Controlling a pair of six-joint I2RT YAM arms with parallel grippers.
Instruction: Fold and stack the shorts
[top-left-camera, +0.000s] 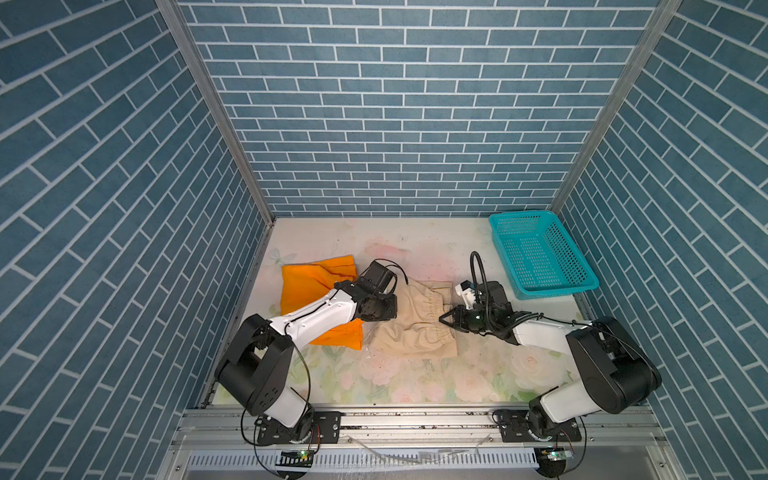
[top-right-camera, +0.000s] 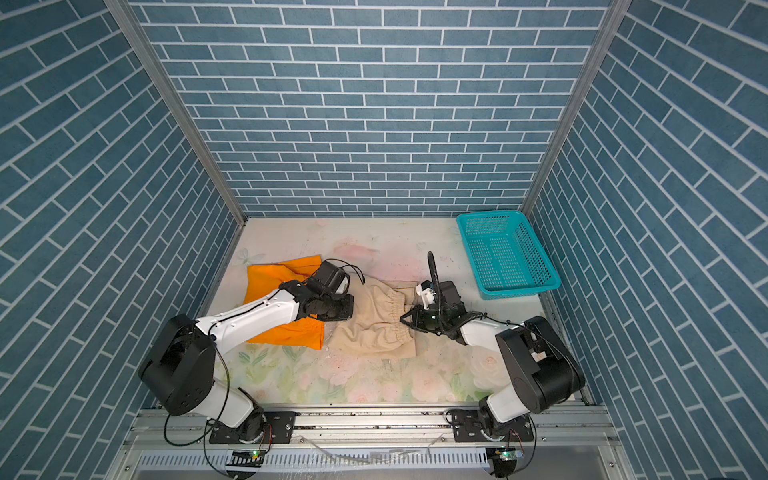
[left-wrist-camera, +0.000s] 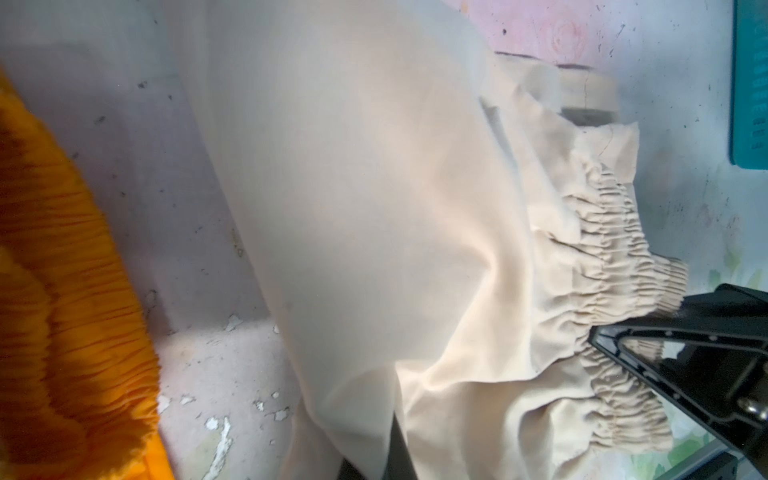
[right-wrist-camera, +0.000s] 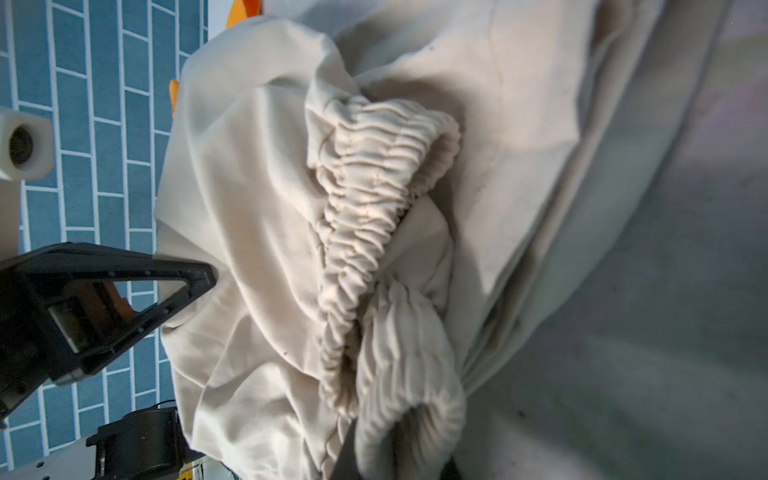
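The beige shorts' waistband (top-left-camera: 439, 298) faces the same way as the orange shorts' waistband (left-wrist-camera: 104, 320), so the robot's right gripper should keep carrying it until both waistbands line up, then let go.
The beige shorts (top-left-camera: 411, 328) (top-right-camera: 374, 332) lie crumpled mid-table, with the gathered waistband (right-wrist-camera: 374, 187) towards the right. My left gripper (top-left-camera: 380, 311) (top-right-camera: 340, 311) is shut on the cloth at their left edge, and fabric drapes over its fingers (left-wrist-camera: 399, 449). From the right, my right gripper (top-left-camera: 445, 319) (top-right-camera: 406, 319) pinches the waistband, which bunches up around its jaws. The orange shorts (top-left-camera: 307, 286) (top-right-camera: 270, 286) (left-wrist-camera: 62, 291) lie flat at the left, partly under my left arm.
A teal perforated basket (top-left-camera: 521, 217) (top-right-camera: 490, 214) stands empty at the back right corner. Blue brick-pattern walls close in the floral table on three sides. A metal rail runs along the front edge.
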